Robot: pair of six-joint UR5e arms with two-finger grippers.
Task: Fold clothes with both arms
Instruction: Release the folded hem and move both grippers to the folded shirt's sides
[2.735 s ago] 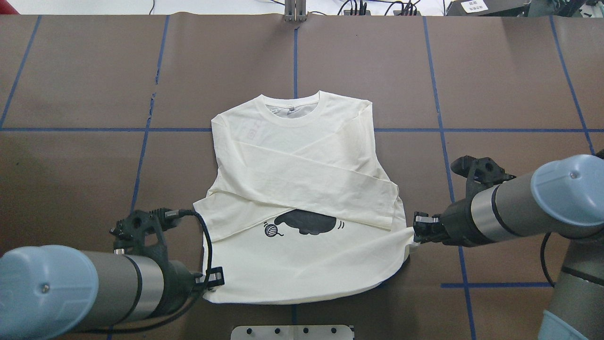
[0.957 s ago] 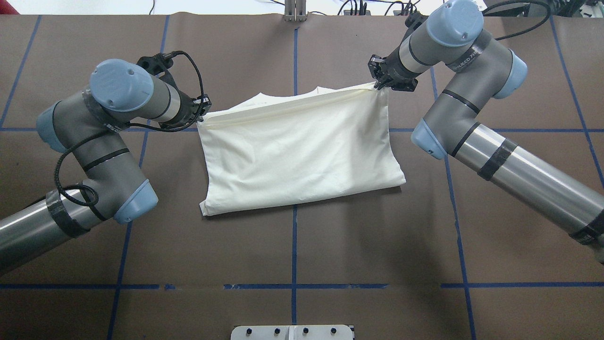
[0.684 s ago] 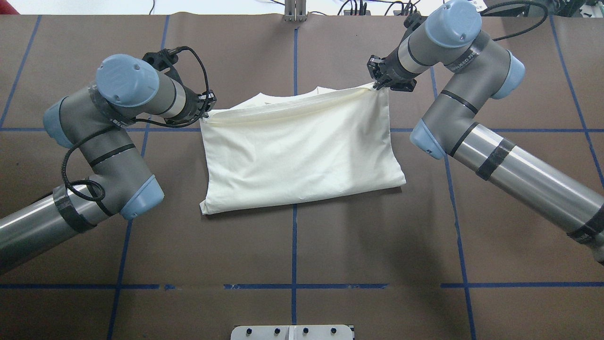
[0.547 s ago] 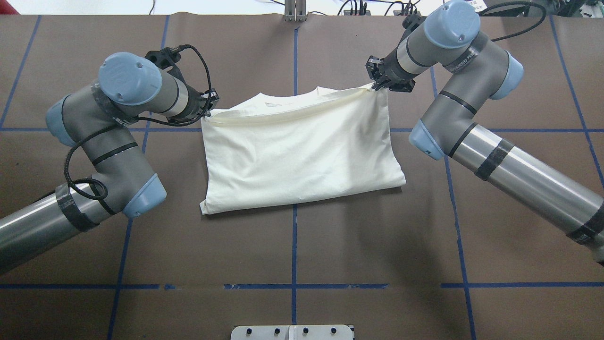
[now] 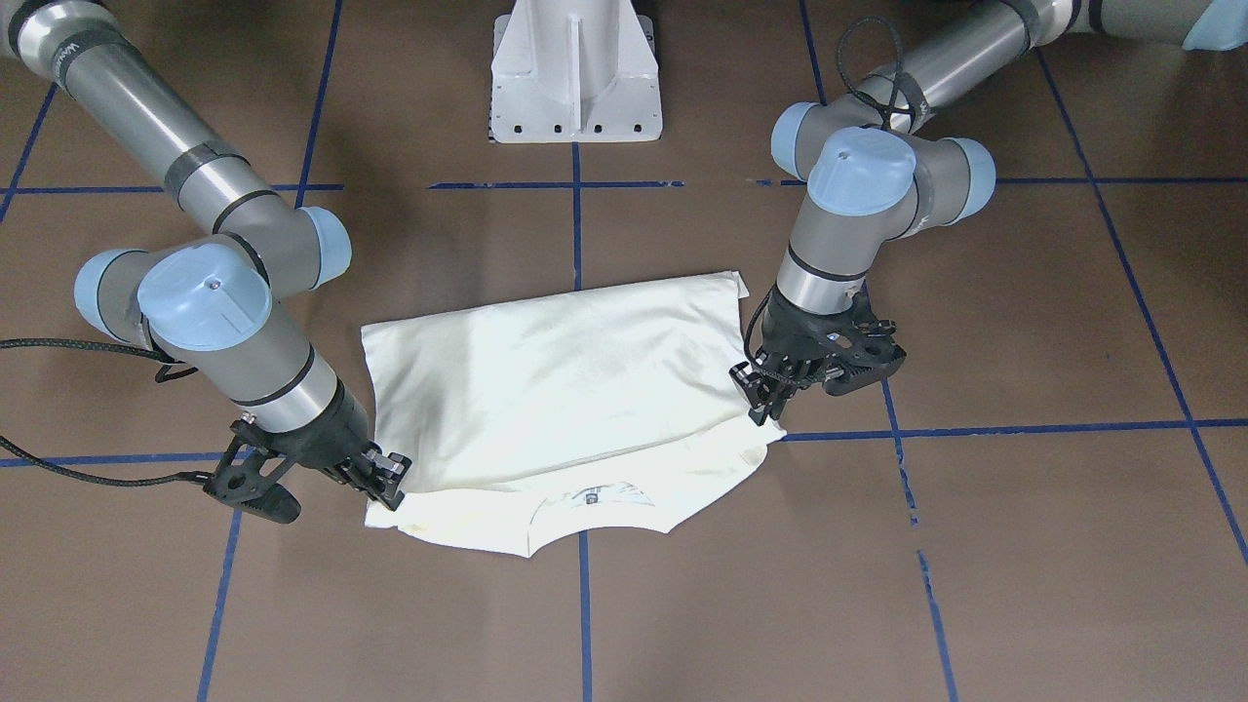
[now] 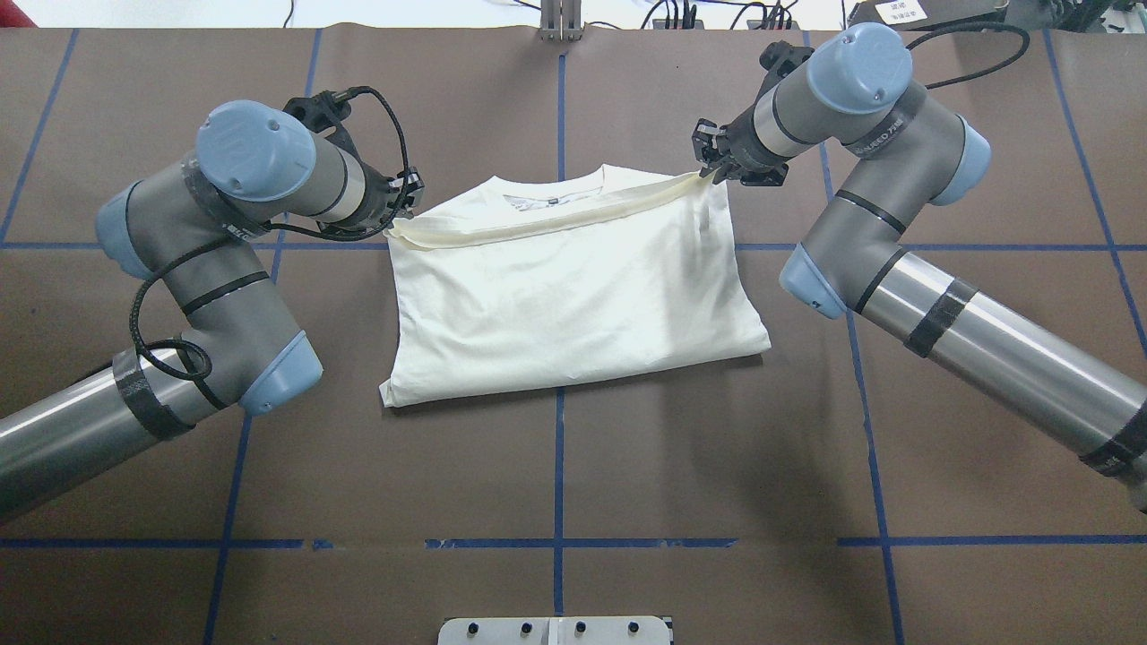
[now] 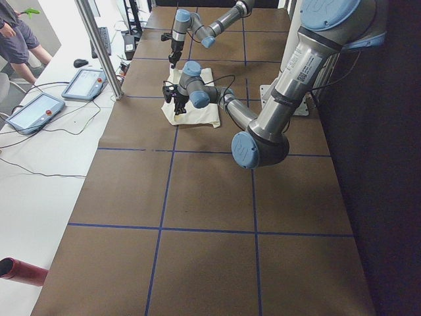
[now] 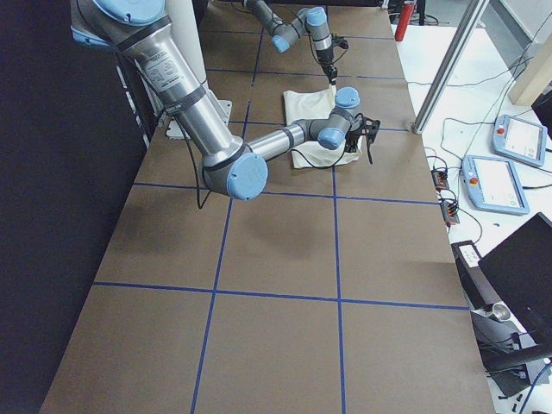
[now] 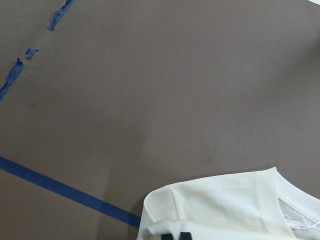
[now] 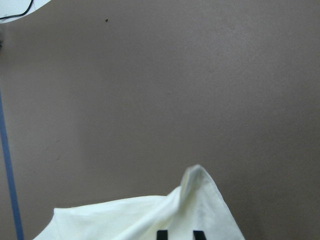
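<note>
The hem is on the shoulder [image 5: 388,515] and the fold's near corner [image 5: 370,335] is free. My right gripper keeps going back until it closes on that corner.
The cream shirt [image 6: 564,296] lies folded in half on the brown table, plain reverse up, with no print showing. Its collar [image 6: 551,193] peeks out beyond the folded-over hem. My left gripper [image 6: 401,215] is shut on the hem's left corner, just above the shoulder. My right gripper [image 6: 708,170] is shut on the hem's right corner. The hem hangs as a slack band between them. In the front view the shirt [image 5: 556,380] has the left gripper [image 5: 763,405] on the view's right and the right gripper [image 5: 390,483] on the view's left. Both wrist views show cloth [image 9: 225,205] [image 10: 150,217] at the fingertips.
Blue tape lines [image 6: 557,466] grid the brown table cover. The white pedestal base [image 5: 575,68] stands at the robot's side of the table. A metal post [image 7: 99,46] and tablets [image 8: 500,177] stand on the white bench beyond the far edge.
Both grippers have carried the shirt's hem from the near edge over to the shoulders, folding it in half. In the last half second the hem has sunk lower and the collar shows more.
</note>
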